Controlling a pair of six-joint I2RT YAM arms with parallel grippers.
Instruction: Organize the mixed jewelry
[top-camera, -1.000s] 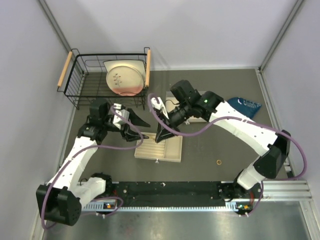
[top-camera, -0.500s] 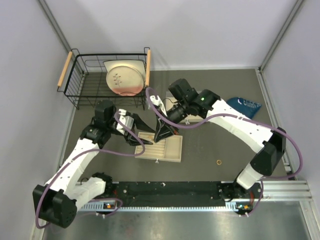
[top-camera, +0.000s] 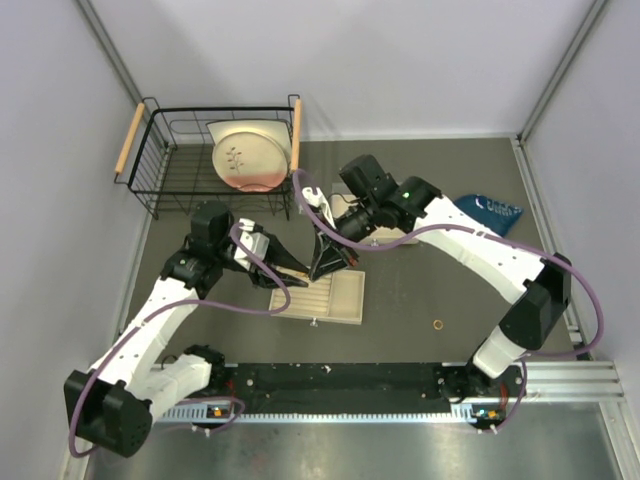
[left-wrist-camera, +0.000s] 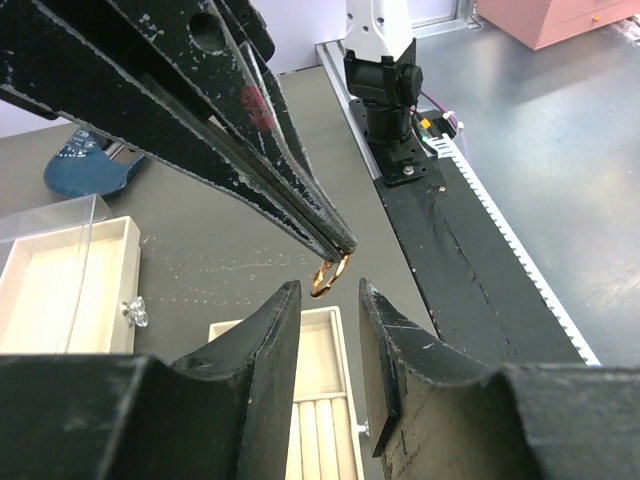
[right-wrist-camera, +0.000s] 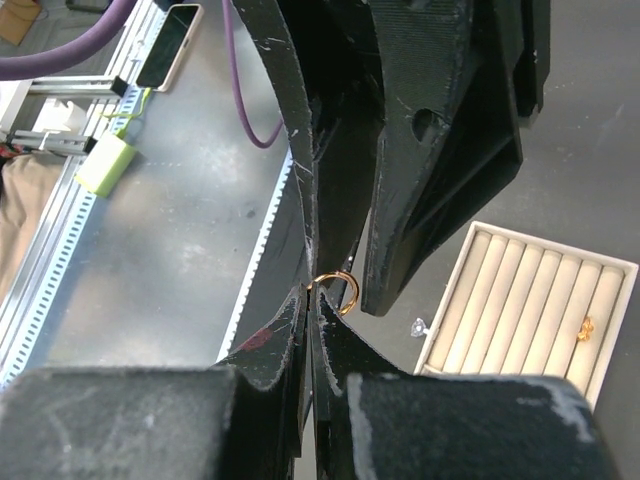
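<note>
The gold ring (right-wrist-camera: 345, 277) lies crosswise in my right gripper's fingers, so my left gripper should hold it (right-wrist-camera: 356, 292) while my right gripper takes it upright for the tray's groove.
My right gripper (top-camera: 326, 268) is shut on a small gold ring (right-wrist-camera: 336, 291), pinched at its fingertips above the left end of the beige ridged tray (top-camera: 345, 300). The ring also shows in the left wrist view (left-wrist-camera: 328, 276). My left gripper (left-wrist-camera: 329, 291) is open, its two fingers either side of the ring and just short of it. It meets the right gripper tip to tip in the top view (top-camera: 297, 270). A tiny gold piece (right-wrist-camera: 585, 328) lies in the tray's grooves. Another gold ring (top-camera: 437, 324) lies on the table to the right. The silver hoop is out of view.
A black wire basket (top-camera: 160, 160) with a plate (top-camera: 250, 155) stands at the back left. A white open box (left-wrist-camera: 60, 290) with a clear lid sits behind the tray. A blue object (top-camera: 490, 210) lies at the right. The black rail (top-camera: 330, 378) runs along the near edge.
My left gripper has moved right towards the right gripper's tips and now brackets the ring. The right gripper has barely moved, still holding the ring.
</note>
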